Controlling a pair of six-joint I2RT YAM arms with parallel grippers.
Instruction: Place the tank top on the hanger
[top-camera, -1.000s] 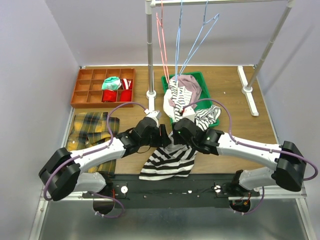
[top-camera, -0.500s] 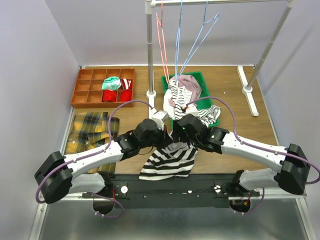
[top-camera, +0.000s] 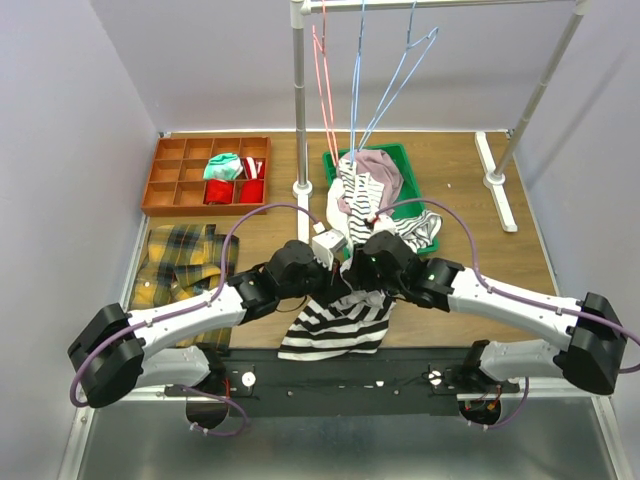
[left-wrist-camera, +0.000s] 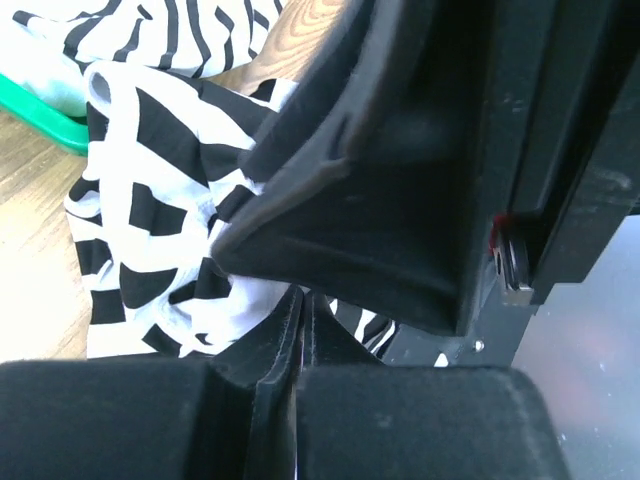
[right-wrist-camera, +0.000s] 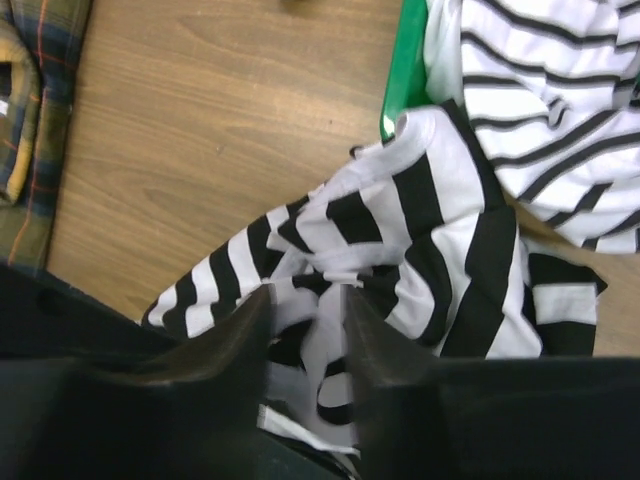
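Note:
I should take the tank top's near edge (top-camera: 370, 342) with my right gripper and pull the tank top open before I hang it, because the tank top's upper part (right-wrist-camera: 440, 220) lies bunched under my grippers.
The tank top (top-camera: 335, 325), with wide black and white stripes, lies at the near middle of the table, its upper part bunched up between my two grippers. My left gripper (top-camera: 343, 276) reaches in from the left; in the left wrist view its jaws (left-wrist-camera: 300, 298) are pressed together, with white cloth of the tank top (left-wrist-camera: 150, 230) running into the tips. My right gripper (right-wrist-camera: 305, 300) hangs just above the tank top (right-wrist-camera: 440, 240), jaws partly apart, a bunched white strap between them. The light-blue hanger (top-camera: 397, 85) hangs from the rail at the back.
A green bin (top-camera: 412, 165) behind the grippers holds a pink garment (top-camera: 378, 165) and a finer striped cloth (top-camera: 412, 230). A red hanger hangs beside the rack pole (top-camera: 300, 120). A red compartment tray (top-camera: 160, 195) and a plaid cloth (top-camera: 180, 255) lie at the left.
Both grippers have moved a little to the right. The left jaws have shut. The right jaws have narrowed around the strap, and the tank top's upper part has bunched up.

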